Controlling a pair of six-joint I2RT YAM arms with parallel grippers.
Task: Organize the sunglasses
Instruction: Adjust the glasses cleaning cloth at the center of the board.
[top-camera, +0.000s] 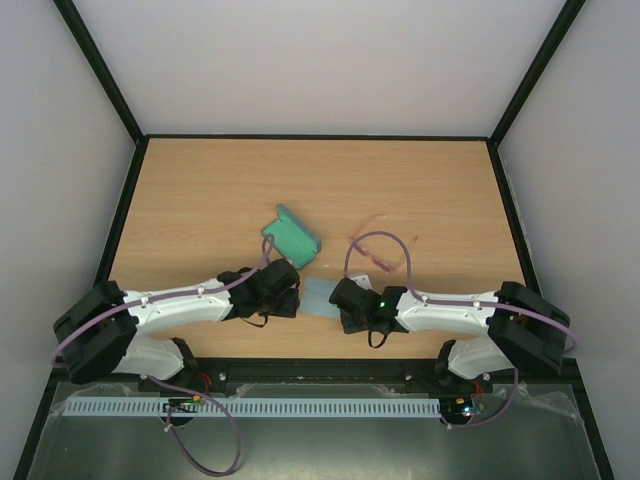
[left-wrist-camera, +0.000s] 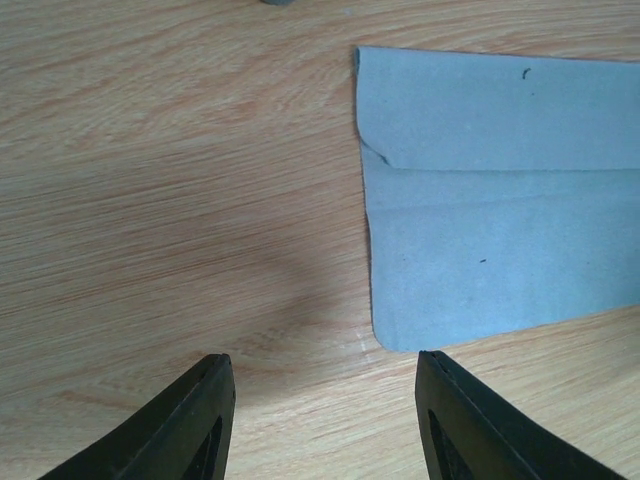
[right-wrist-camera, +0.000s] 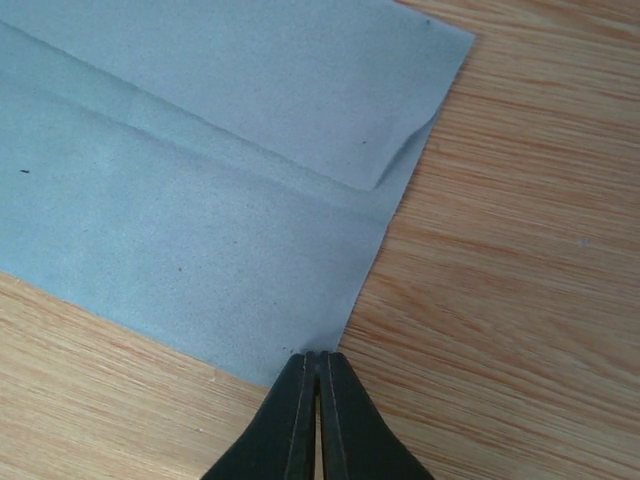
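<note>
My right gripper has hold of a near corner of the cloth (right-wrist-camera: 318, 340), and the other near corner (left-wrist-camera: 390, 338) is lying loose. My left gripper should pinch that loose corner before folding.
The pink sunglasses (top-camera: 380, 262) lie on the table right of centre, thin and partly crossed by the right arm's purple cable. The open grey-blue case (top-camera: 291, 237) with green lining lies left of them. The pale blue-grey cloth (top-camera: 318, 296) lies flat between the two grippers, with one edge folded over. My left gripper (left-wrist-camera: 325, 360) is open and empty, just off the cloth's (left-wrist-camera: 490, 200) near corner. My right gripper (right-wrist-camera: 318, 355) is shut on the opposite corner of the cloth (right-wrist-camera: 200, 200), low at the table.
The wooden table (top-camera: 200, 200) is ringed by a black frame, with white walls on three sides. Both arms reach inward near the front edge. The right arm's purple cable (top-camera: 375, 238) loops over the area by the sunglasses.
</note>
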